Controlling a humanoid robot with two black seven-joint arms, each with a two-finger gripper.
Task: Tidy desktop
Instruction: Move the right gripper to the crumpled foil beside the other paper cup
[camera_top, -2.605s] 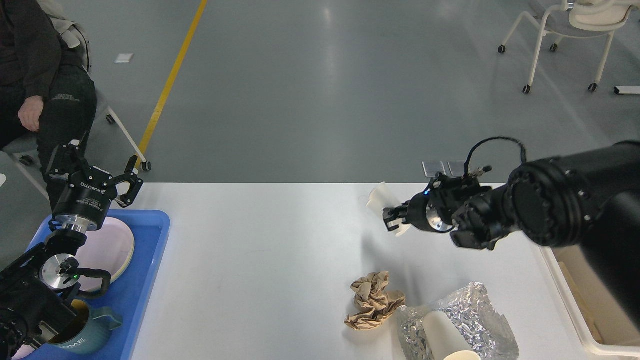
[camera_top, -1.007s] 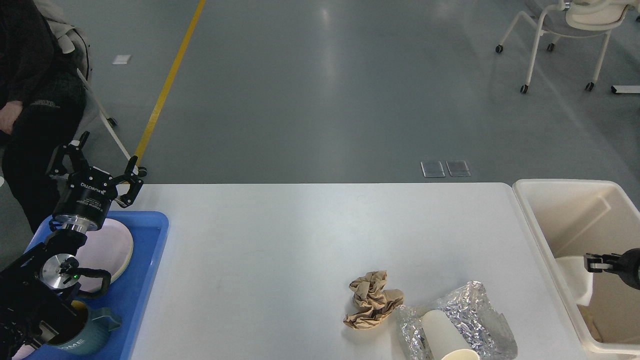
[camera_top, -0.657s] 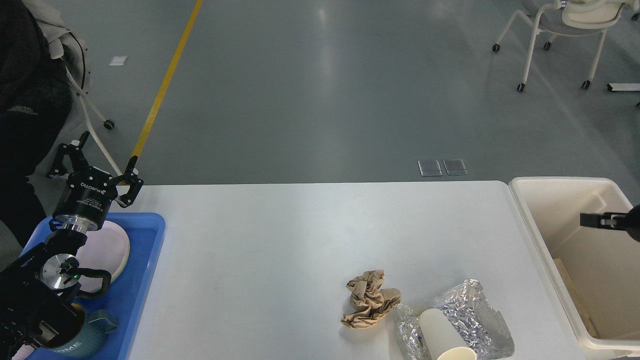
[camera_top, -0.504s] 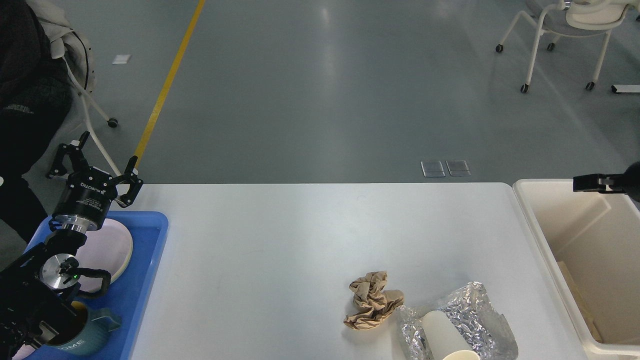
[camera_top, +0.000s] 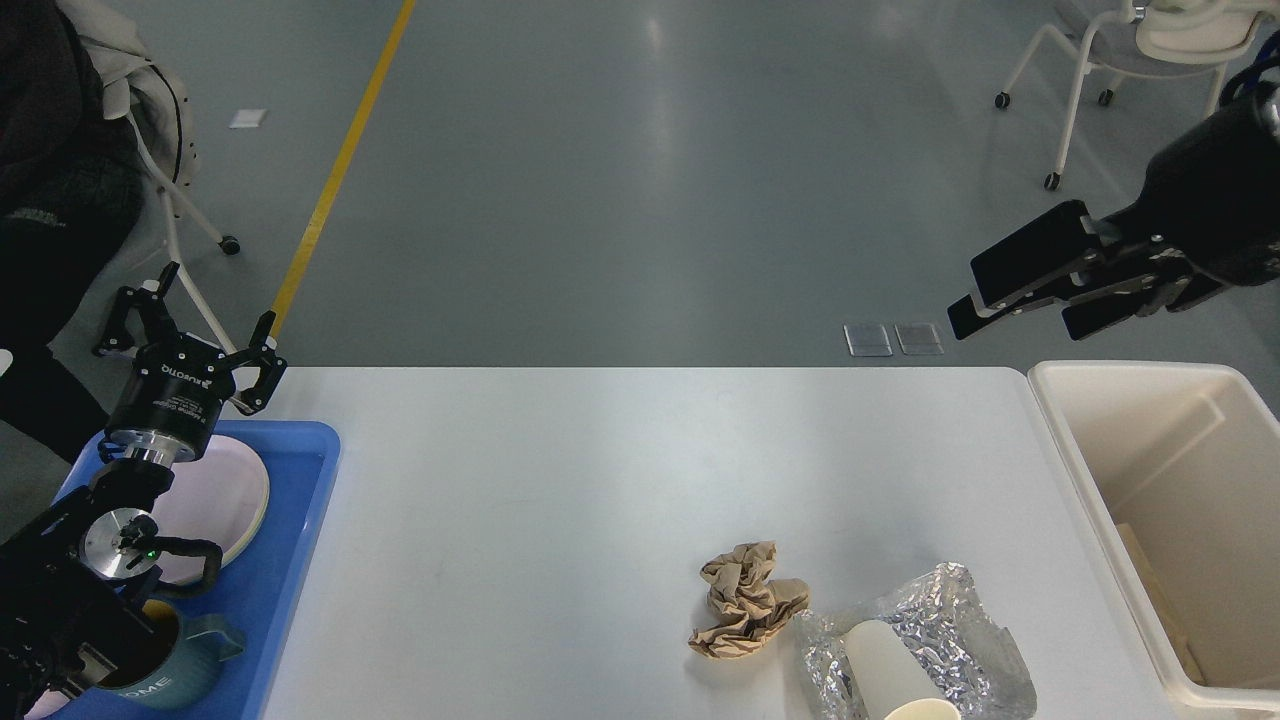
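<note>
The white paper cup (camera_top: 894, 676) is lying in the crinkled silver foil (camera_top: 963, 637). The foil will therefore take the cup along when I lift the foil's edge.
The white desktop (camera_top: 560, 480) holds a crumpled brown paper ball (camera_top: 745, 600) near the front. To the right of it lies crinkled silver foil (camera_top: 950, 625) with a white paper cup (camera_top: 885, 675) on its side in it. My right gripper (camera_top: 1000, 295) hangs in the air above the table's far right corner, open and empty. My left gripper (camera_top: 200, 325) is open and empty, pointing up over the far end of the blue tray (camera_top: 285, 560).
A cream-white bin (camera_top: 1075, 470) stands against the table's right edge, with tan scraps along its inner wall. The tray holds a pale plate (camera_top: 225, 495) and a teal mug (camera_top: 175, 670). A person in dark clothes (camera_top: 50, 180) is at far left, and a wheeled chair (camera_top: 1130, 60) at far right.
My right gripper carried a white scrap from the table's far side into the bin, then rose empty and moved back over the far right corner. The left arm has not moved.
</note>
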